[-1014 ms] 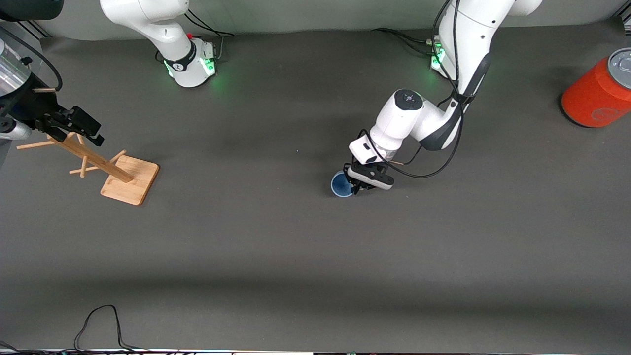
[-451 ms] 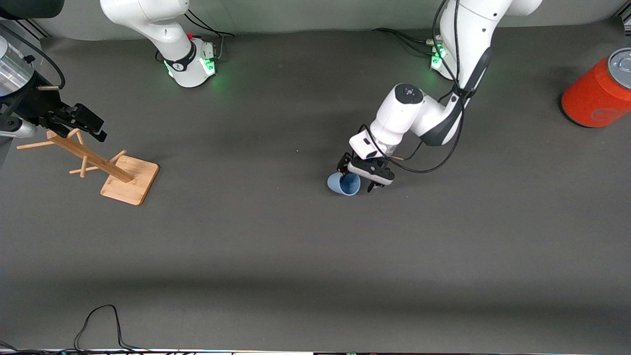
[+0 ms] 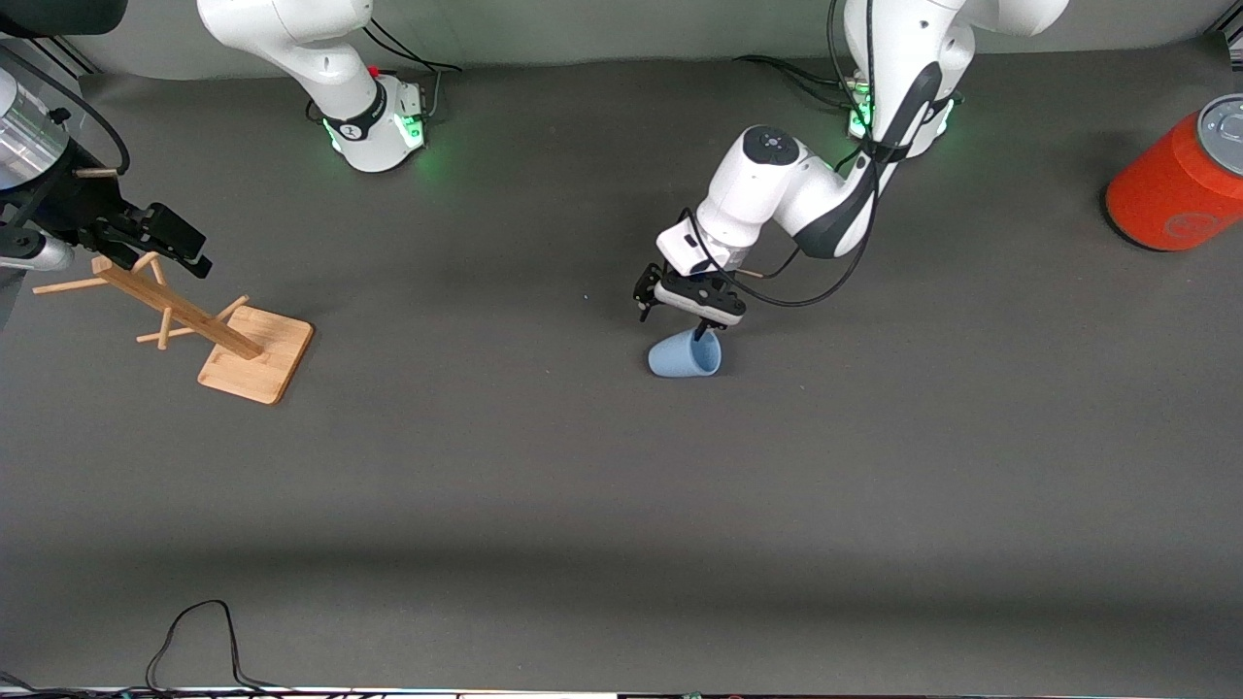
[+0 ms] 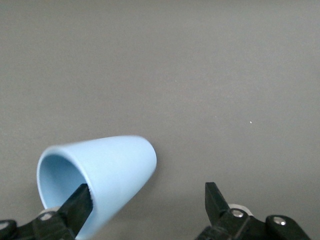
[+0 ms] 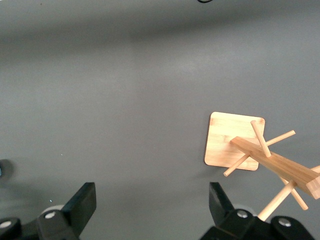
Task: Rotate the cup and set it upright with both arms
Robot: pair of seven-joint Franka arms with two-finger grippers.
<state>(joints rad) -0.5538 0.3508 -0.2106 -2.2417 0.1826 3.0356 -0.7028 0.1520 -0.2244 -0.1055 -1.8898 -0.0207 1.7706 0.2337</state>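
One finger of my left gripper is touching the cup's rim [image 3: 712,354] and the other finger is out wide, so my left gripper should move back toward the orange-red can [image 3: 1177,181] before it comes in.
The pale-blue cup [image 3: 684,355] lies on its side on the grey table, near the middle, its mouth toward the left arm's end. My left gripper [image 3: 680,313] hangs open just above it, on the side of the arm bases. In the left wrist view the cup [image 4: 107,170] shows its darker inside, and one of the fingers [image 4: 79,206] stands at its rim; the left gripper [image 4: 147,194] grips nothing. My right gripper [image 3: 163,245] waits open and empty over the wooden rack at the right arm's end, and is also in its own wrist view [image 5: 152,194].
A wooden peg rack [image 3: 209,325] on a square base [image 3: 257,355] stands upright at the right arm's end, also in the right wrist view [image 5: 272,159]. An orange-red can [image 3: 1175,189] lies at the left arm's end. A black cable [image 3: 194,631] loops at the front edge.
The cup stood mouth up with the left gripper at its rim; it has tipped over onto its side. The left gripper has risen and drawn back toward its base. The right gripper shifted slightly.
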